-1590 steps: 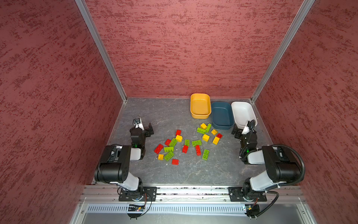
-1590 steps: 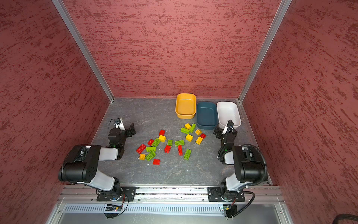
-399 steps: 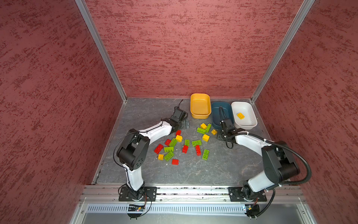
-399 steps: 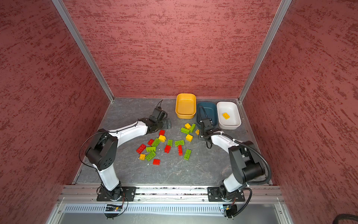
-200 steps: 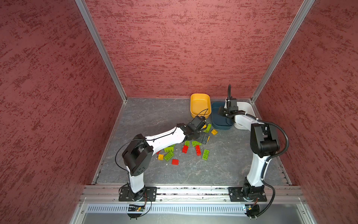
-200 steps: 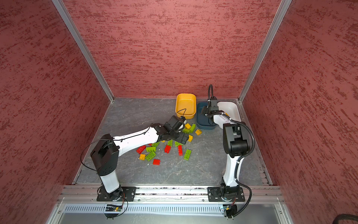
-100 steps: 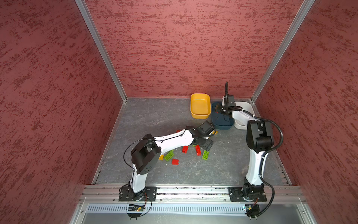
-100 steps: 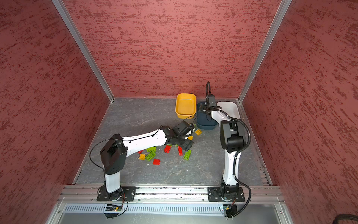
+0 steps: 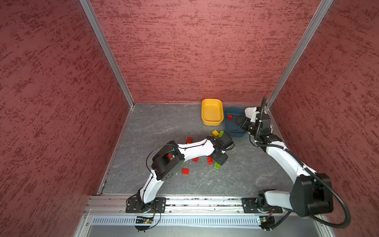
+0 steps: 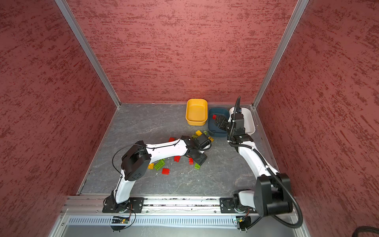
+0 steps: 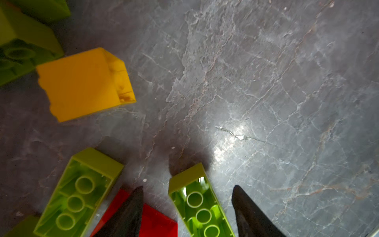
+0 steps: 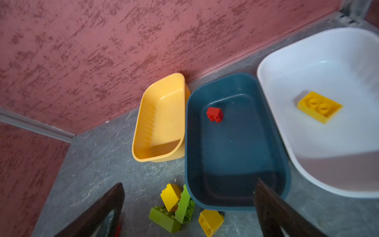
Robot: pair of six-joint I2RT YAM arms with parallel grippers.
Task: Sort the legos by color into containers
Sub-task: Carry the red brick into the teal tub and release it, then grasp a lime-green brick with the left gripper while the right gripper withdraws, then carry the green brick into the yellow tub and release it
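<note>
My left gripper crowds the nearest yellow brick (image 11: 81, 85), so next my right gripper backs off until my left gripper takes the green brick to the yellow container (image 9: 212, 112).
My left gripper (image 11: 188, 187) is down on the floor among the scattered legos, jaws open, straddling an upside-down lime green oblong brick (image 11: 202, 207) with a gap at each finger. In both top views it stands over that brick (image 9: 216, 165) (image 10: 197, 166). My right gripper (image 12: 189, 182) hangs open and empty above the teal container (image 12: 235, 205), where one red brick (image 12: 214, 115) (image 9: 230, 117) lies. The white container (image 12: 328, 184) holds a yellow brick (image 12: 320, 106). The yellow container (image 12: 162, 159) (image 9: 212, 123) has nothing in it.
Beside my left fingers lie a red brick (image 11: 160, 221), another upturned green brick (image 11: 78, 195) and a yellow brick (image 11: 82, 84). Yellow and green bricks (image 12: 174, 201) crowd the teal tub's near end. More red bricks (image 9: 185, 171) lie under my left arm. Red walls enclose the floor.
My right gripper has opened over the teal container and the red brick now lies inside it. My left gripper has come down around the green brick, its jaws narrowing.
</note>
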